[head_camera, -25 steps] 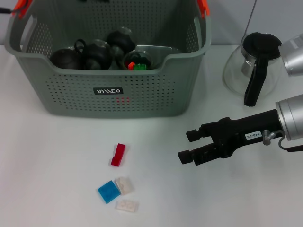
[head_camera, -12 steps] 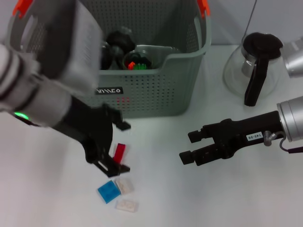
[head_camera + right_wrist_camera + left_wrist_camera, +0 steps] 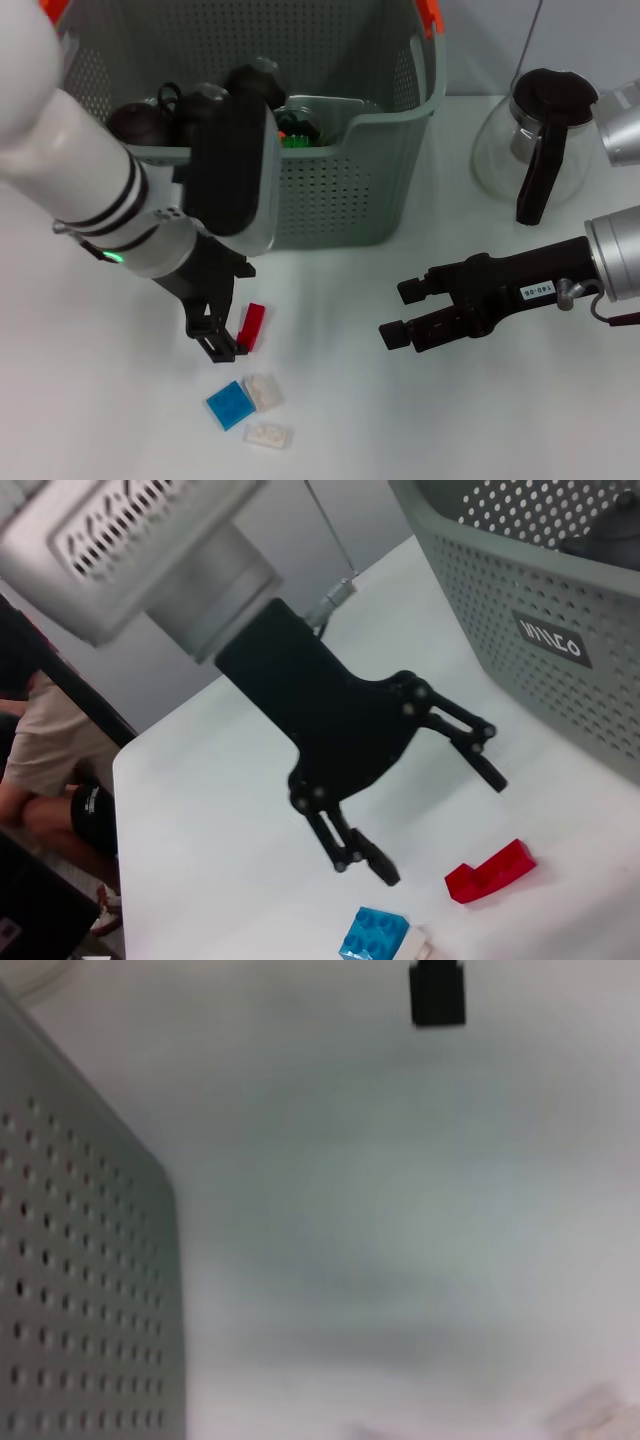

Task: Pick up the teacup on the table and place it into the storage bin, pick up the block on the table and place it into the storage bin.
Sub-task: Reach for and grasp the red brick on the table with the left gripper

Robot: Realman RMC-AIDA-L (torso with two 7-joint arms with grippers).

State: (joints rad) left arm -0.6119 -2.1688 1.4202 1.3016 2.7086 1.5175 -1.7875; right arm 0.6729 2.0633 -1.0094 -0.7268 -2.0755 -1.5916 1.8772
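Note:
The open fingers of my left gripper are wider apart than the red block's length [image 3: 252, 327], so I should keep moving toward the block until its ends [image 3: 257, 310] are inside the fingers.
The red block [image 3: 251, 326] lies on the white table in front of the storage bin [image 3: 390, 120], a grey-green perforated basket. My left gripper [image 3: 232, 308] hangs open just left of the block, whose near end is at the mouth of the spread fingers. The right wrist view shows the same left gripper [image 3: 440, 825] open beside the red block [image 3: 490, 870]. My right gripper [image 3: 400, 312] is open above bare table, to the right. Dark round vessels [image 3: 255, 85] lie inside the bin. No teacup shows on the table.
A blue block [image 3: 228, 405] and two white blocks [image 3: 262, 390] lie near the front edge, below the red one. A glass jug [image 3: 530, 145] with a black handle stands at the back right. The left wrist view shows the bin wall [image 3: 80, 1310].
My left arm swung in from the upper left, out of view one second ago, and its open gripper is coming down beside the red block. The right gripper has barely moved.

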